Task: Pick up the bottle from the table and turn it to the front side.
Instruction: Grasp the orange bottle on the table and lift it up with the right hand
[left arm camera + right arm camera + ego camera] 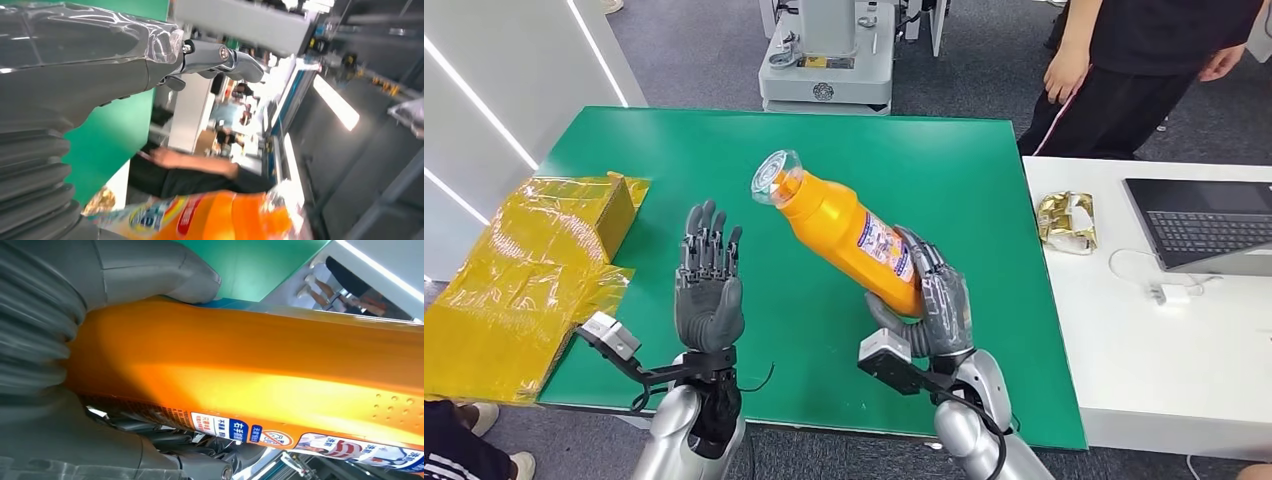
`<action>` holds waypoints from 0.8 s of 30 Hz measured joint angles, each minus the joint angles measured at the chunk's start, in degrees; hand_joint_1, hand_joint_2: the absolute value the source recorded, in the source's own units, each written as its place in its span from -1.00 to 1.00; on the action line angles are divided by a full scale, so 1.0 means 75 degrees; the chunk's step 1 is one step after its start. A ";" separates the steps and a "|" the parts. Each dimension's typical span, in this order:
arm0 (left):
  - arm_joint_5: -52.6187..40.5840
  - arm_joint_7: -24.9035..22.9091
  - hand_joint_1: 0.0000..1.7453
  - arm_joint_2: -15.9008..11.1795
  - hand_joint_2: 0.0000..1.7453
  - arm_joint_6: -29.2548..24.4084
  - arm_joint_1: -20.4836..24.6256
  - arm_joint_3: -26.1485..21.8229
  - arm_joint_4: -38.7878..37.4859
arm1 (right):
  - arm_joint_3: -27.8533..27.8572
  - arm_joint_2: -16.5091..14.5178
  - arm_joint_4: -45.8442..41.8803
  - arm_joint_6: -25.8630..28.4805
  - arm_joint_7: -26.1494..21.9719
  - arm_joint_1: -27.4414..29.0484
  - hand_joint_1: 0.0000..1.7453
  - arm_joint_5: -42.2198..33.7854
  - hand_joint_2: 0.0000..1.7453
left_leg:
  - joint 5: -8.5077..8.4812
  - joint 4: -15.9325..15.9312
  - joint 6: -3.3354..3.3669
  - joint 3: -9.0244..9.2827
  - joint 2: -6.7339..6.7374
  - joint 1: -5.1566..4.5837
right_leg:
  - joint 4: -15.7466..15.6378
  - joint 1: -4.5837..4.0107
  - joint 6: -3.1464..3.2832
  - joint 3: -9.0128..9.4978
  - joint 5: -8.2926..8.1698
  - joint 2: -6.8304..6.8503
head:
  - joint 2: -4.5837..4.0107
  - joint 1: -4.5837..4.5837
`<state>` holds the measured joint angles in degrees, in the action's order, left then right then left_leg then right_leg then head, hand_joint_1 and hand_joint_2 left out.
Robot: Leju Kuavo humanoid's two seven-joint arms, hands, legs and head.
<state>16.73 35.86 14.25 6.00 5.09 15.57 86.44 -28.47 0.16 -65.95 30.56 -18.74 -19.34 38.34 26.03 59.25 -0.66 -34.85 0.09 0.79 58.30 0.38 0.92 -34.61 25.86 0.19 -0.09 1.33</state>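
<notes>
A red band and big logo (186, 217) can be seen on the orange bottle's lower side (849, 238), so its front label will point up when I turn the bottle.
My right hand (934, 300) grips the lower part of an orange bottle (849, 230) and holds it lifted above the green table (944, 170), tilted so its clear cap points up and to the left. A printed label faces up along its side. Up close in the right wrist view, the orange bottle (250, 370) runs across the picture in my right hand (45, 365), its thumb over the top. My left hand (708, 275) stands upright to the left of the bottle, fingers spread, palm toward it, holding nothing. The left wrist view shows my left hand (75, 70) and the bottle (210, 220).
A box covered in yellow tape (534, 270) lies over the table's left edge. To the right stands a white table (1144, 340) with a laptop (1209, 222), a cable and a gold foil packet (1068, 220). A person (1124, 70) stands behind it. A grey machine base (829, 60) sits beyond the green table.
</notes>
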 joint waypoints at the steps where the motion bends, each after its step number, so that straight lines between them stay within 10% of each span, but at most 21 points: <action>1: -0.0001 -0.0004 -1.00 -0.0004 1.00 0.0084 0.0007 0.0023 -0.0039 | -0.0001 -0.0010 -0.0031 -0.0035 0.0014 0.0014 1.00 0.0053 1.00 | 0.0000 0.0000 0.0000 0.0000 0.0000 0.0000 | 0.0000 0.0000 0.0000 0.0000 0.0000 0.0000 | 0.0000 0.0000; 24: -0.0149 -0.0041 -1.00 -0.0016 1.00 0.0724 0.0077 0.0058 -0.0489 | -0.0395 -0.0169 -0.0041 -0.2474 0.0405 -0.0261 1.00 0.0783 1.00 | 0.0000 0.0000 0.0000 -0.0002 -0.0001 0.0001 | 0.0001 0.0000 0.0000 0.0002 0.0000 0.0003 | 0.0000 0.0001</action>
<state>15.62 35.55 14.13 11.44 5.67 16.00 82.78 -31.43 -1.10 -66.26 12.00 -15.70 -21.30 44.21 26.03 59.25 -0.66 -34.87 0.08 0.79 58.30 0.37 0.92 -34.60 25.86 0.21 -0.09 1.33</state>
